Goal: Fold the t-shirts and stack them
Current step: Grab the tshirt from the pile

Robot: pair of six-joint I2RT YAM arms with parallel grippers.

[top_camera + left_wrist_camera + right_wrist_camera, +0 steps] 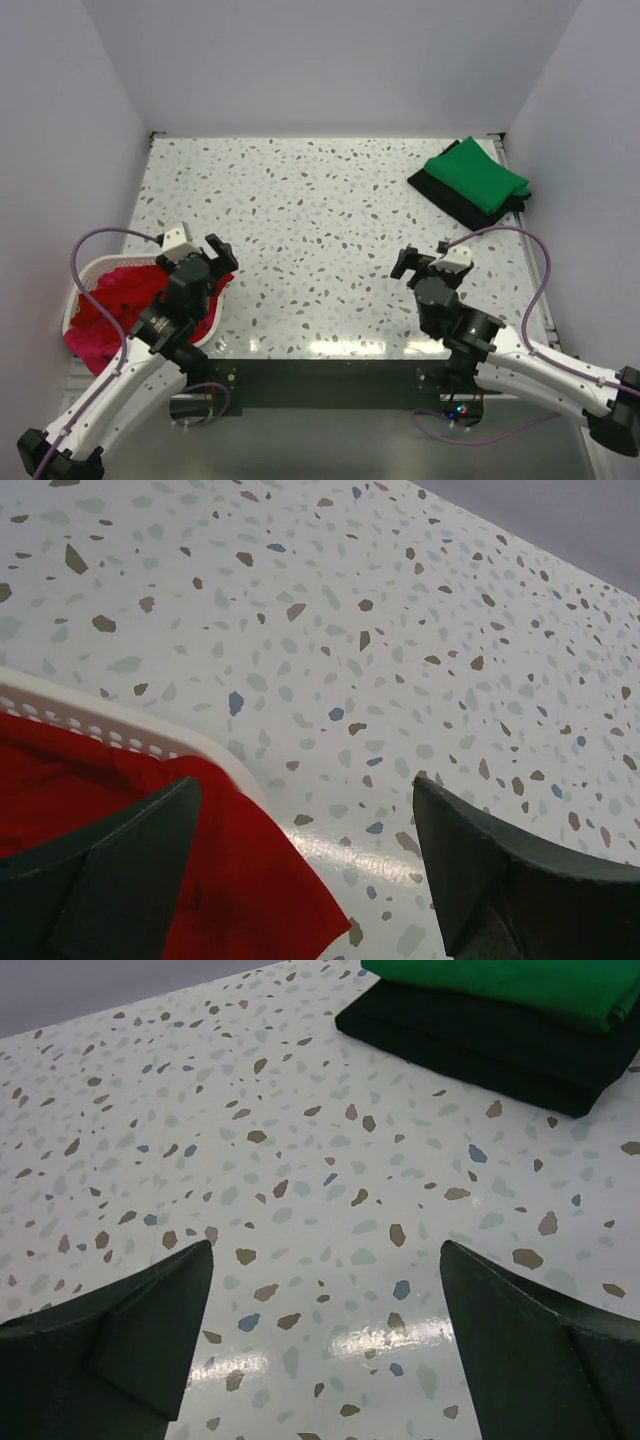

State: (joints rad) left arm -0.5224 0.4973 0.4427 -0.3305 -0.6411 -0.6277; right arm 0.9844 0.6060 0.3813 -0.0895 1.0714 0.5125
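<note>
The loose flap of the red t-shirt hangs over the basket rim (226,763) below the robot's open left gripper, so the left gripper should keep heading for that flap (285,888) until the gripper's fingers close on it.
A folded green t-shirt (476,173) lies on a folded black t-shirt (452,200) at the far right of the table; both show in the right wrist view, green (520,985) over black (470,1040). A crumpled red t-shirt (120,300) fills the white lattice basket (80,278) at the near left, with magenta-pink cloth (95,345) below it. The red cloth (240,870) hangs over the basket rim (100,728). My left gripper (205,255) is open above the basket's right edge, empty. My right gripper (425,262) is open and empty over bare table.
The speckled terrazzo table (320,230) is enclosed by white walls at the back and both sides. Purple cables loop beside both arms.
</note>
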